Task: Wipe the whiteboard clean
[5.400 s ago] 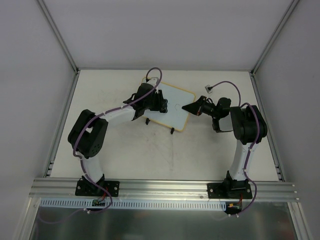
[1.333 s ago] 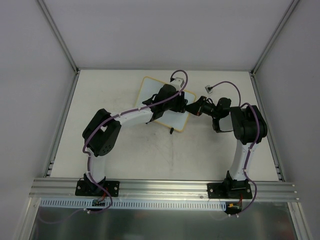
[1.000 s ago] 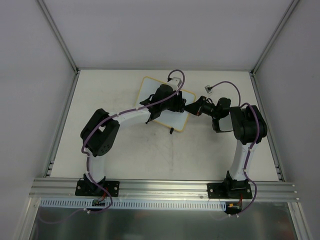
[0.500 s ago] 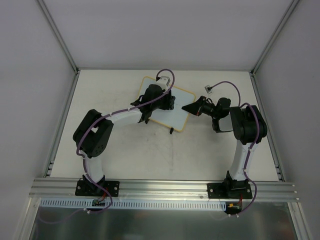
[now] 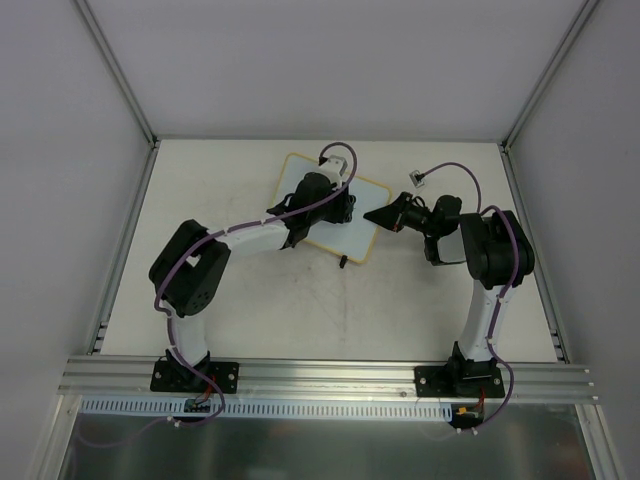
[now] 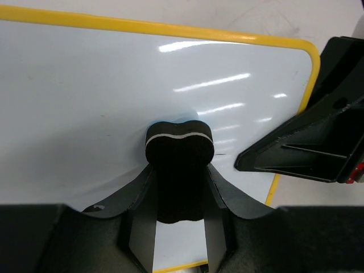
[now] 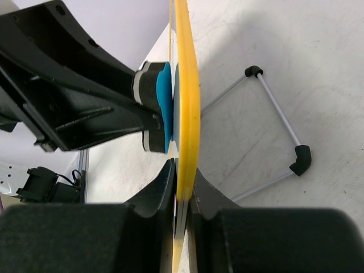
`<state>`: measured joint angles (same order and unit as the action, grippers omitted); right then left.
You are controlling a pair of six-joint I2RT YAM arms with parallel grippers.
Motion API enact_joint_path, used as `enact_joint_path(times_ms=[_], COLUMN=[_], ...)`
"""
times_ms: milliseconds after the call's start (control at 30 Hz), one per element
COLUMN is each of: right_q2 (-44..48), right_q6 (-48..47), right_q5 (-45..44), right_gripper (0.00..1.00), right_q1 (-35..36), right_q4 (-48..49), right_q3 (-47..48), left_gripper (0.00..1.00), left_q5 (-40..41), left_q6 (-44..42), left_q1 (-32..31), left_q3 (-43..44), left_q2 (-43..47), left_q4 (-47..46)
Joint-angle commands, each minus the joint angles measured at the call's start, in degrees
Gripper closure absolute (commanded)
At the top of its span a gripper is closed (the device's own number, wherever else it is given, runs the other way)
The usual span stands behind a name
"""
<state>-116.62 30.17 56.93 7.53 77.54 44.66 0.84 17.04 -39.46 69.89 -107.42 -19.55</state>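
Note:
My left gripper needs to turn back and rub the whiteboard (image 6: 228, 149) close to the ends of my right gripper's fingers, because a faint dark mark (image 6: 220, 154) lies beside the eraser's pad.
The whiteboard (image 5: 358, 222), white with a thin yellow frame, lies at the table's far middle; its face fills the left wrist view (image 6: 85, 102) and it shows edge-on in the right wrist view (image 7: 186, 85). My left gripper (image 5: 338, 203) is shut on the eraser (image 6: 179, 165), a dark block with a blue pad (image 7: 164, 108), pressed against the board's face. My right gripper (image 5: 375, 216) is shut on the whiteboard's right edge; its black fingers (image 6: 307, 148) show at the right of the left wrist view. A faint short dark mark (image 6: 226, 154) lies just right of the eraser.
The board's wire stand with black clip feet (image 7: 300, 159) rests on the table behind the board; one foot shows in the top view (image 5: 343, 261). A small white wrist camera on a purple cable (image 5: 418, 178) sits over the right gripper. Grey walls enclose the table.
My left gripper swept the eraser across the board: right toward the right gripper, then back left, now slightly right again. The right gripper has held the board's edge unmoved.

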Motion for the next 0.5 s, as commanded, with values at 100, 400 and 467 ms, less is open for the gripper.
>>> enact_joint_path(times_ms=[100,400,467], right_q2=[0.6,0.69,0.86], right_q6=[-6.36,-6.27,-6.27], right_q5=[2.14,2.05,2.05], right_gripper=[1.0,1.0,1.0], right_q1=[1.17,1.17,1.17], right_q4=[10.35,10.27,10.27], right_q3=[-0.81,-0.81,-0.9], left_gripper=[1.0,1.0,1.0], left_q5=[0.57,2.67,4.07], left_q6=[0.71,2.21,3.17], left_q1=[-4.13,-4.92,-4.14], left_q3=[-1.16,-3.09,-2.39], left_q2=[-3.94,-4.47,-4.64], left_q4=[0.39,-0.05,2.14])
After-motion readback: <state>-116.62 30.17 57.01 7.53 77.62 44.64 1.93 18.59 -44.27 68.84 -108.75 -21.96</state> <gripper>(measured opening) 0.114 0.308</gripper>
